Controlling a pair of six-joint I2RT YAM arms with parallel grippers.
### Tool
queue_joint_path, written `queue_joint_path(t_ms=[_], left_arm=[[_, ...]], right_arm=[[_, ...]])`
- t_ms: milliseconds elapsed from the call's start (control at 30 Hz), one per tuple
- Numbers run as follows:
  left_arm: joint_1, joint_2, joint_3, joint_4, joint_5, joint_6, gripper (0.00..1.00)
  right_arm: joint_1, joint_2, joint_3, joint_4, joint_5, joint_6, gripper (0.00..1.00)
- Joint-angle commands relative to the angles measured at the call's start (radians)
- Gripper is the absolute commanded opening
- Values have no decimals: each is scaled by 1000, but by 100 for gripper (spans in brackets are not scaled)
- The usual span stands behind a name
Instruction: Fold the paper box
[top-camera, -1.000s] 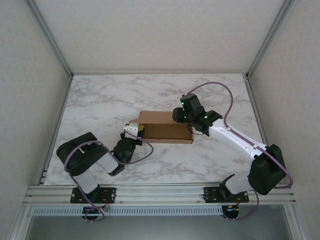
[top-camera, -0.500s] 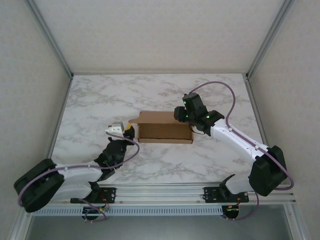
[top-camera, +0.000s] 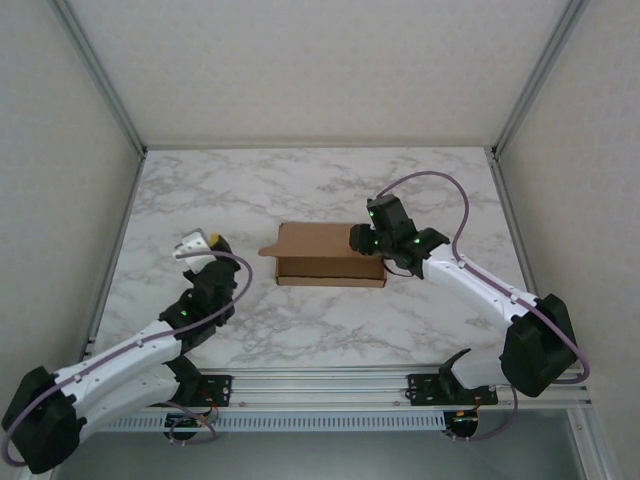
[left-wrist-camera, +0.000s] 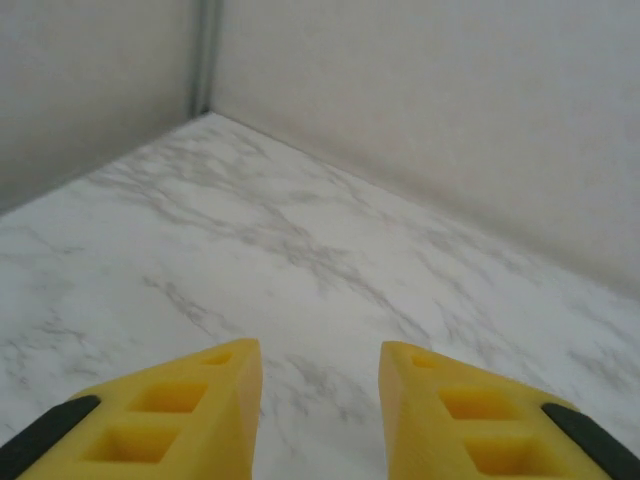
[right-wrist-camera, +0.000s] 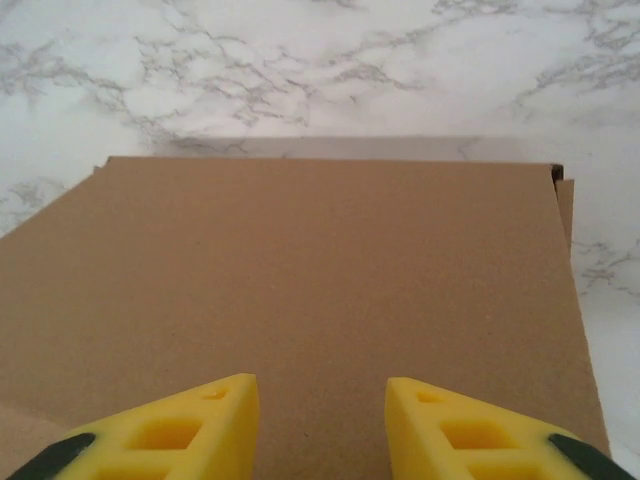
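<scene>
My right gripper has to move back toward the lid's near right corner (top-camera: 379, 259) and press there while my left gripper comes to press the left end, because the lid's front edge (top-camera: 320, 258) gapes above the box's front side.
The paper box (top-camera: 325, 253) lies mid-table as a shallow brown cardboard mailer with its lid still partly open; a small flap pokes out at its left end. In the right wrist view its plain lid (right-wrist-camera: 320, 260) spreads under my fingers. My right gripper (top-camera: 362, 240) hovers at the box's right end, open, its yellow fingertips (right-wrist-camera: 225, 410) over the lid with nothing between them. My left gripper (top-camera: 200, 243) is well left of the box, open, with bare marble showing between its fingers (left-wrist-camera: 235, 400).
The white marble table (top-camera: 300, 180) is bounded by a metal frame and pale walls on three sides. A wall corner (left-wrist-camera: 205, 60) stands ahead of the left gripper. The purple cable (top-camera: 440, 185) arcs over the right arm.
The left arm has swung away from the box's left end to the left side of the table. The right gripper has stayed at the box's right end.
</scene>
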Motion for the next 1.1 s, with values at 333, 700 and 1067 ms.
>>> queue_joint_path(t_ms=[333, 700, 1067], left_arm=[[77, 266, 303, -160, 586, -15, 38], [83, 482, 342, -93, 961, -53, 31], [94, 605, 297, -17, 1101, -123, 18]], right_arm=[[-5, 94, -157, 69, -9, -12, 39], [-11, 124, -168, 77, -54, -12, 38], [-109, 11, -111, -11, -141, -38, 39]])
